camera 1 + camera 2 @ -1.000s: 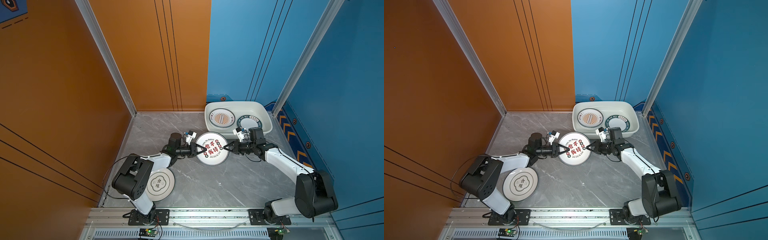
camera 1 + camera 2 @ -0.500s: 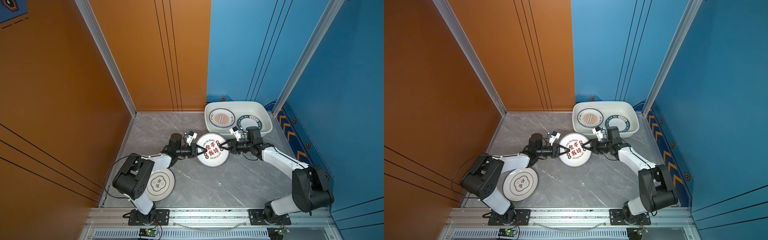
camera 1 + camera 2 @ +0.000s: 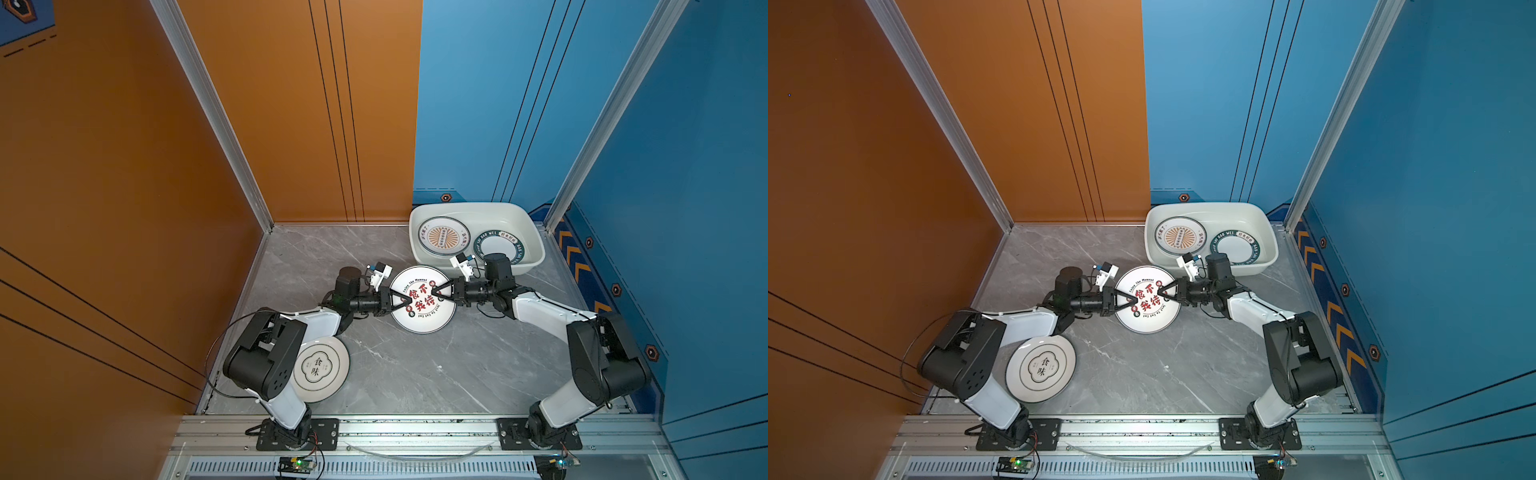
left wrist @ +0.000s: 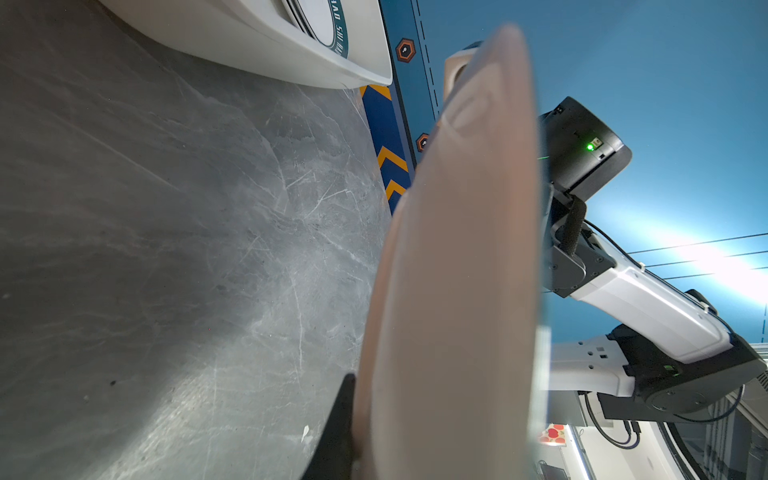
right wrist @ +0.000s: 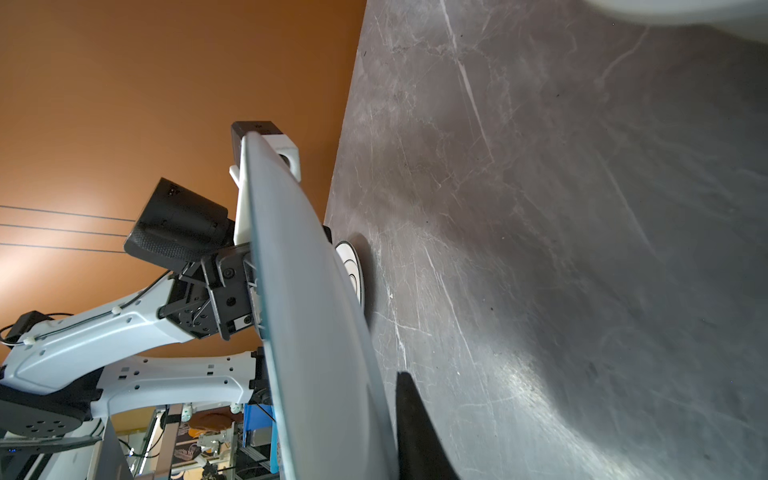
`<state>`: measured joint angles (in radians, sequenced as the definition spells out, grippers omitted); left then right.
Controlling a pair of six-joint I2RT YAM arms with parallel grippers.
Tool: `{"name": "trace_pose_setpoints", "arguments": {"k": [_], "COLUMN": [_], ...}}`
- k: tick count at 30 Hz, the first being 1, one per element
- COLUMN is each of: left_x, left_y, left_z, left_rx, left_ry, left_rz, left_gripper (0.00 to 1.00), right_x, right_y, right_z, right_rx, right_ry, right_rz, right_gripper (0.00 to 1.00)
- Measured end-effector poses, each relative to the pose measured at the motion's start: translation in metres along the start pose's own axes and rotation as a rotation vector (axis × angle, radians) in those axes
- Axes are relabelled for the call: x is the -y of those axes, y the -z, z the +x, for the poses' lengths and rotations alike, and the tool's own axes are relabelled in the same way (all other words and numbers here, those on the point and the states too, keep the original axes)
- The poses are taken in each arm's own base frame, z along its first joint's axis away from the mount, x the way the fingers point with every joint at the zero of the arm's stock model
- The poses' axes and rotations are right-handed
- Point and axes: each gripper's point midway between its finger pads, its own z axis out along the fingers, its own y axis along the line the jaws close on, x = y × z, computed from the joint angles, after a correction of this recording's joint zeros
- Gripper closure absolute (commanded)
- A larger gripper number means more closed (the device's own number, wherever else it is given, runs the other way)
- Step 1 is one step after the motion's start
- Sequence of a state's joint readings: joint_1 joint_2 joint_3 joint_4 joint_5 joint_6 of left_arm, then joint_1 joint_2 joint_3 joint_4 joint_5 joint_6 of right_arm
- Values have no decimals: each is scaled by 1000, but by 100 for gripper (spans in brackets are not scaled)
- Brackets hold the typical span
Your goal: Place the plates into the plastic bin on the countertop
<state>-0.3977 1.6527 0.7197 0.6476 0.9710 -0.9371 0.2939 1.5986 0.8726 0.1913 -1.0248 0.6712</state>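
Observation:
Both of the robot's grippers are clamped on the red-lettered plate's rim [image 3: 398, 318], so the left gripper should open and move away before the right gripper puts the plate down over the sunburst plate [image 3: 444, 235].
A white plate with red Chinese lettering [image 3: 419, 322] [image 3: 1144, 320] hangs just above the grey countertop [image 3: 415, 374], in front of the plastic bin [image 3: 534, 249] [image 3: 1268, 245]. My left gripper [image 3: 409, 302] [image 3: 1133, 302] is shut on its left rim. From the opposite side my right gripper [image 3: 432, 293] [image 3: 1160, 291] is shut on its right rim. Both wrist views show the plate edge-on [image 4: 457, 270] [image 5: 307, 311], with one black finger [image 4: 338, 428] [image 5: 415, 432] against its underside. The upper fingers are hidden by the plate.
Inside the bin lie a sunburst plate [image 3: 443, 237] and a teal-rimmed plate [image 3: 505, 243]. Another white plate with black lettering [image 3: 319, 369] [image 3: 1041, 369] lies flat on the countertop by the left arm's base, partly under its shoulder. Walls close in the left, back and right sides.
My right gripper has slid left over the plate's right rim and closed on it. The left gripper and the plate have hardly moved.

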Motion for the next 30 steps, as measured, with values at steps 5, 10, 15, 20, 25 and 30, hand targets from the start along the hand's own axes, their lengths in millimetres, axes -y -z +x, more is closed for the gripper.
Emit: {"name": "trace_pose_setpoints", "arguments": {"k": [5,10,15,20,25,30], "left_x": [3,4,6,11,21,20], "left_y": [2,2,2,4,8,10], "left_z": [-1,0,3,4,2,5], "left_rx": [0,3,-1,5,16,8], "left_ry": [3,-17,-23,-37,-73,-83], "left_rz": [7,6,10,14,25,9], "left_gripper": [82,60,43,23,2,2], "right_x": [-3,-1,9,21,32,31], "right_y": [0,0,5,25,53,79], "right_z": [-1,1,4,-2,-27,-60], "right_rx": [-1,-5,-14,13,95,186], "right_ry": [15,-2,-24,-58,-88,-89], "right_rz": [-14,-5,37,98,169,221], "right_gripper": [100,100,100,100,100,100]}}
